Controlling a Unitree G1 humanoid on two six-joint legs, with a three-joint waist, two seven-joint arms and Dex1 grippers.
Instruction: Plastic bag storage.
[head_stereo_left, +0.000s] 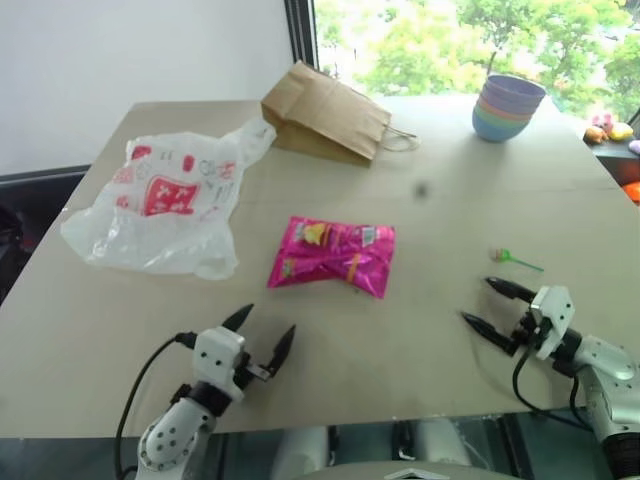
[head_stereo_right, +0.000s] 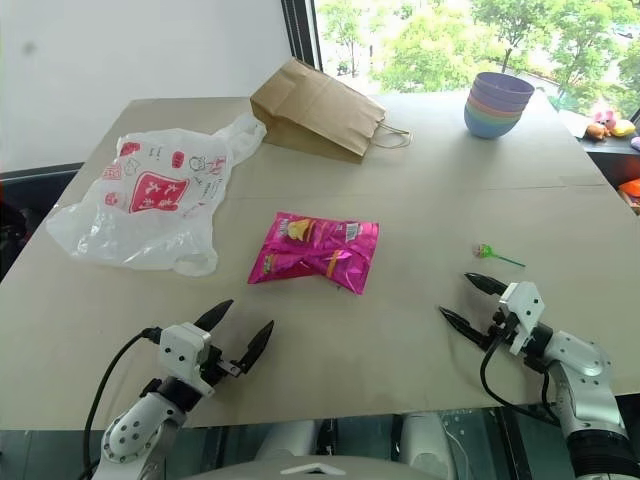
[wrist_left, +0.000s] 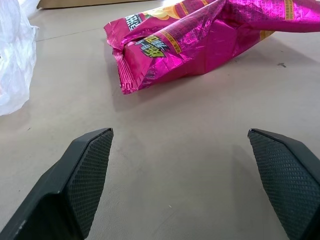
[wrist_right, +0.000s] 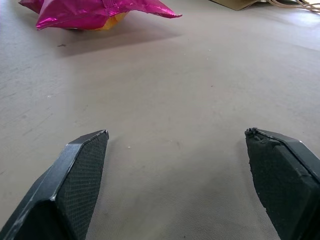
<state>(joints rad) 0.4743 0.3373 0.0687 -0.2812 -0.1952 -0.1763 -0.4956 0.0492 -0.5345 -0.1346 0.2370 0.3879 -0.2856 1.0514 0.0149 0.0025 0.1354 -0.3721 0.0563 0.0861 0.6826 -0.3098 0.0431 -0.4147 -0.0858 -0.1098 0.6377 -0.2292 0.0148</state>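
Observation:
The plastic bag (head_stereo_left: 168, 205) is lying thin and crumpled (head_stereo_left: 120, 235), so its limp film will hang over the magenta snack packet when I push the packet inside.
The plastic bag (head_stereo_left: 165, 200), thin crinkly white with red print, lies crumpled on the left side of the table (head_stereo_left: 440, 210); an edge of it (wrist_left: 15, 55) shows in the left wrist view. My left gripper (head_stereo_left: 265, 330) hovers open near the front edge, well short of the bag, nothing between its fingers (wrist_left: 82, 175). My right gripper (head_stereo_left: 487, 304) stands open at the front right, also empty, its fingers (wrist_right: 75, 180) wide apart over bare table.
A shiny magenta snack packet (head_stereo_left: 333, 256) lies mid-table just beyond the left gripper. A brown paper bag (head_stereo_left: 325, 112) with handles lies at the back centre. Stacked pastel bowls (head_stereo_left: 508, 108) stand at the back right. A small lollipop (head_stereo_left: 512, 260) lies near the right gripper.

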